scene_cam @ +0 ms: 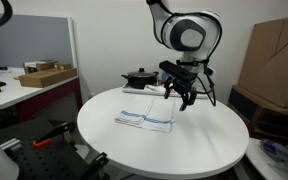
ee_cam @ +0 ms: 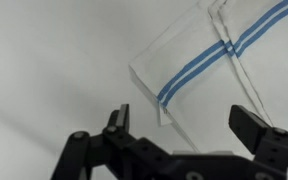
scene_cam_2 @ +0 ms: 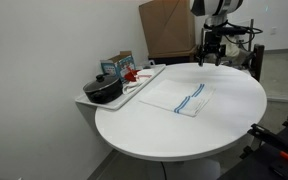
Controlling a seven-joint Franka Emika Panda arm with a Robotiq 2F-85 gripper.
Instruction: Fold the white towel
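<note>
My gripper should keep going down toward the towel's edge (ee_cam: 150,90) by the stripes and close there, because the white towel's corner (ee_cam: 140,68) lies free in front of its open fingers.
The white towel (scene_cam: 145,119) with blue stripes lies folded flat on the round white table (scene_cam: 194,150). It also shows in an exterior view (scene_cam_2: 180,97) and in the wrist view (ee_cam: 219,70), where a corner with two blue stripes lies just above the jaws. My gripper (scene_cam: 181,98) hangs above the table beside the towel's far edge, also seen in an exterior view (scene_cam_2: 211,58). In the wrist view the gripper (ee_cam: 187,120) has its fingers wide apart with nothing between them.
A black pot (scene_cam_2: 104,89) and a white cloth with red markings (scene_cam_2: 136,76) sit on a tray at the table's side. Cardboard boxes (scene_cam: 274,55) stand behind. A side desk (scene_cam: 29,85) holds a box. Black equipment stands near the table's base (scene_cam_2: 279,145).
</note>
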